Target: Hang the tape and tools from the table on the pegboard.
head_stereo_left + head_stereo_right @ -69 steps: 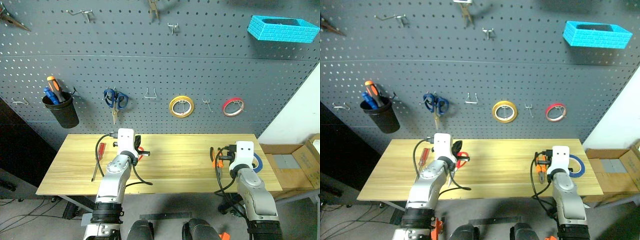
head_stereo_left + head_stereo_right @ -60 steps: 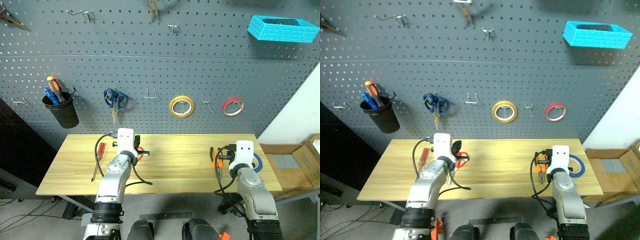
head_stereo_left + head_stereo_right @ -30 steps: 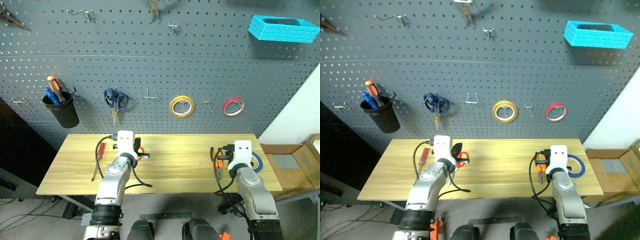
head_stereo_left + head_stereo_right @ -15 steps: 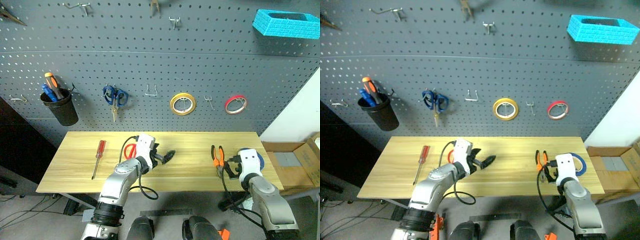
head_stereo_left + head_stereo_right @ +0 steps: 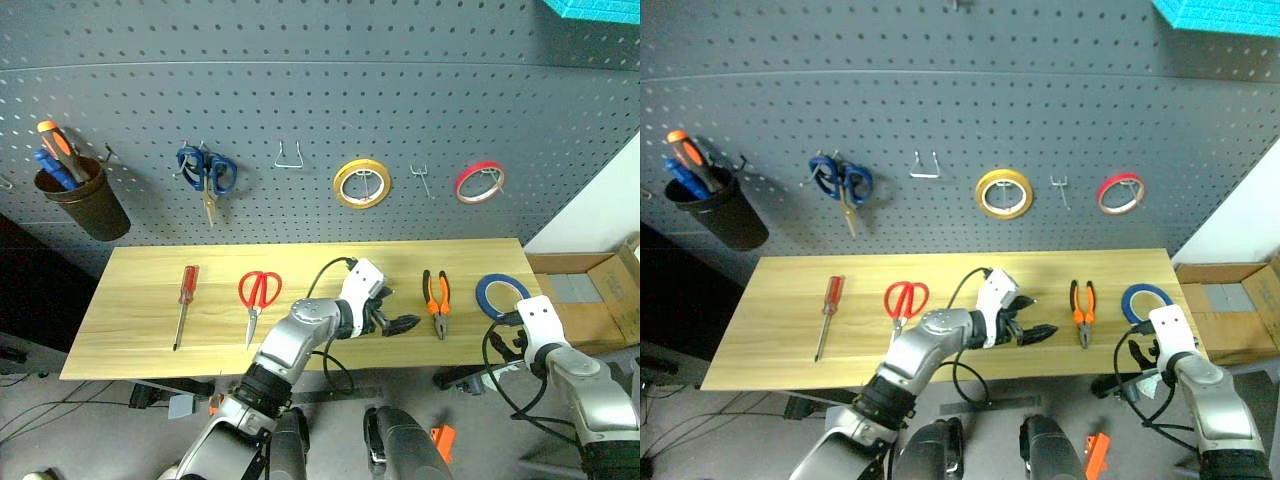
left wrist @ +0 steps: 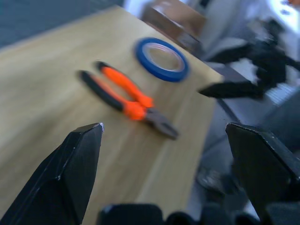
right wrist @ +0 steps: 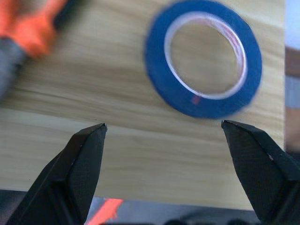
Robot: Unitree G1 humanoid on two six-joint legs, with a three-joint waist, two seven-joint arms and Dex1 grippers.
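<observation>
I can see a clear gap [image 5: 463,292] between the blue tape and pliers, so my right gripper should keep moving forward until its open fingers are on both sides of the tape's rim there [image 5: 482,297], then close.
The blue tape [image 5: 502,291] lies flat at the right end of the table [image 5: 140,330]. The orange-and-black pliers [image 5: 436,303] lie just left of it. Red scissors [image 5: 258,295] and a red-handled screwdriver [image 5: 184,300] lie on the table's left half. My left gripper [image 5: 400,324] reaches across to the right, open and empty, just left of the pliers. My right gripper [image 7: 164,124] hovers open over the table's front right edge, with the tape right ahead of its fingers. The pegboard [image 5: 300,100] rises behind the table.
On the pegboard hang a yellow roll [image 5: 362,184], a thin red roll [image 5: 480,182], blue scissors [image 5: 205,172] and a black cup [image 5: 80,195] of screwdrivers. Bare hooks [image 5: 289,155] sit between the blue scissors and the yellow roll. A cardboard box [image 5: 590,300] stands right of the table.
The view has tilted down. Both grippers have opened. My left gripper swung right, from the scissors to beside the pliers. My right gripper moved right and down, in front of the tape.
</observation>
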